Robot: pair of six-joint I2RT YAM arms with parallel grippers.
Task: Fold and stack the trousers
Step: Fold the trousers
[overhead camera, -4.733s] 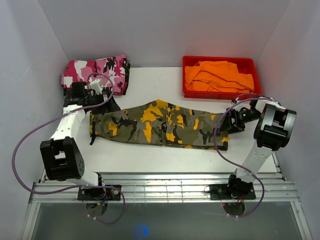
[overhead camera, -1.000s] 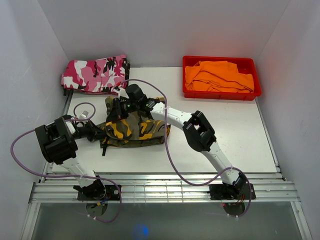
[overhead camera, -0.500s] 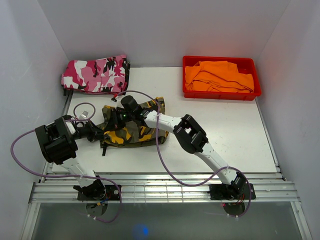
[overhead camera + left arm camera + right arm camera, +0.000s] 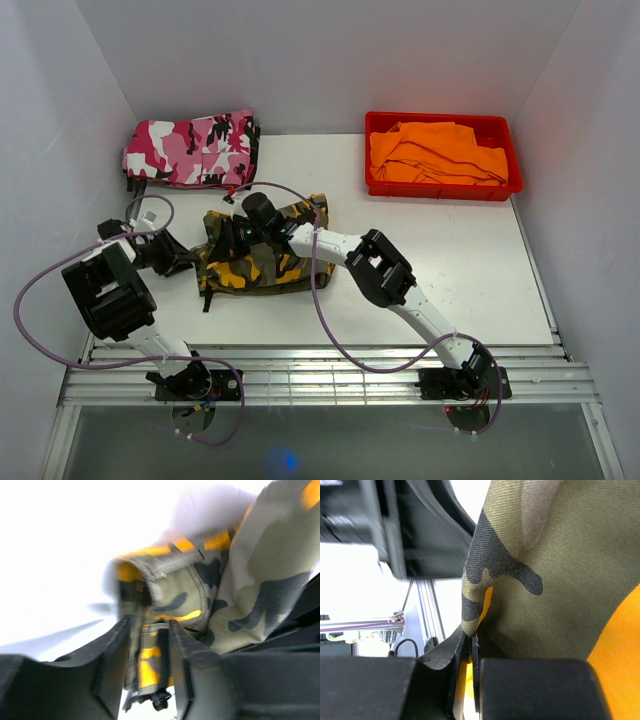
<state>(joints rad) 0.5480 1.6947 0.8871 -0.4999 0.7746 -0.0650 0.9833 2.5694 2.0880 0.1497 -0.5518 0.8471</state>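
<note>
My right gripper should back away, since it reaches across the trousers to their end [image 4: 208, 268] beside my left gripper, and let that one have the trousers' upper corner [image 4: 212, 222].
The olive-and-yellow camouflage trousers [image 4: 268, 258] lie folded into a short bundle left of the table's middle. My right gripper [image 4: 240, 232] reaches across to the bundle's upper left. In the right wrist view it [image 4: 470, 645] is shut on a folded edge of these trousers [image 4: 555, 580]. My left gripper [image 4: 184, 263] is at the bundle's left end. Its jaws [image 4: 148, 625] stand apart, and a hem strip of the trousers [image 4: 142, 655] hangs loose between the fingers [image 4: 117, 665]. A folded pink camouflage pair [image 4: 190, 148] lies at the back left.
A red tray [image 4: 440, 190] holding orange cloth [image 4: 435, 152] stands at the back right. White walls close in the left, the back and the right. The right arm's cable [image 4: 325, 300] loops over the table near the bundle.
The left gripper has opened, let go of the trousers' left end and drawn back a little to the left. The right gripper stays shut on the fold, shifted slightly lower and leftward than a second ago.
</note>
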